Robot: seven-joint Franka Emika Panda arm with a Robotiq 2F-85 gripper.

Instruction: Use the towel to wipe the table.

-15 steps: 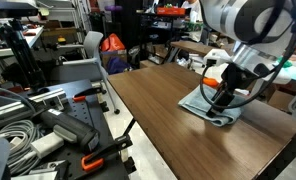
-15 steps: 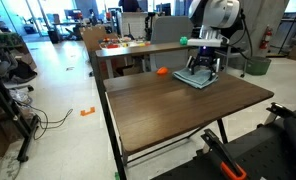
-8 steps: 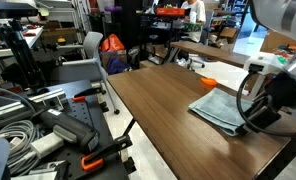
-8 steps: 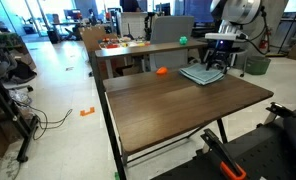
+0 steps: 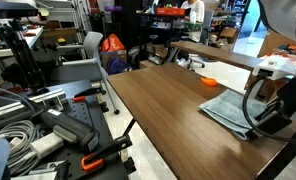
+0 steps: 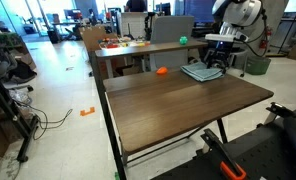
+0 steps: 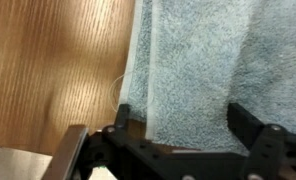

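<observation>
The towel is pressed down by my gripper close to the table's end edge [image 7: 33, 151], so next I sweep it back toward the middle of the table [image 5: 183, 112].
A light blue-grey towel [image 5: 226, 108] lies flat on the brown wooden table [image 5: 158, 100], near its far end. It also shows in an exterior view [image 6: 201, 72] and fills the wrist view [image 7: 188, 70]. My gripper [image 5: 271, 120] stands on the towel's edge, also seen in an exterior view [image 6: 220, 63]. In the wrist view the gripper [image 7: 178, 132] has its fingers spread wide, with towel lying flat between them. It looks open and pressed down on the cloth.
An orange object [image 6: 161, 71] lies on the table beside the towel, also visible in an exterior view [image 5: 208, 80]. The table's end edge [image 5: 278, 140] is close to the gripper. A second table with clutter [image 6: 128, 45] stands behind. Tools and cables [image 5: 38, 125] lie on a bench alongside.
The gripper has slid along the table toward its end, and the towel has moved with it, away from the orange object.
</observation>
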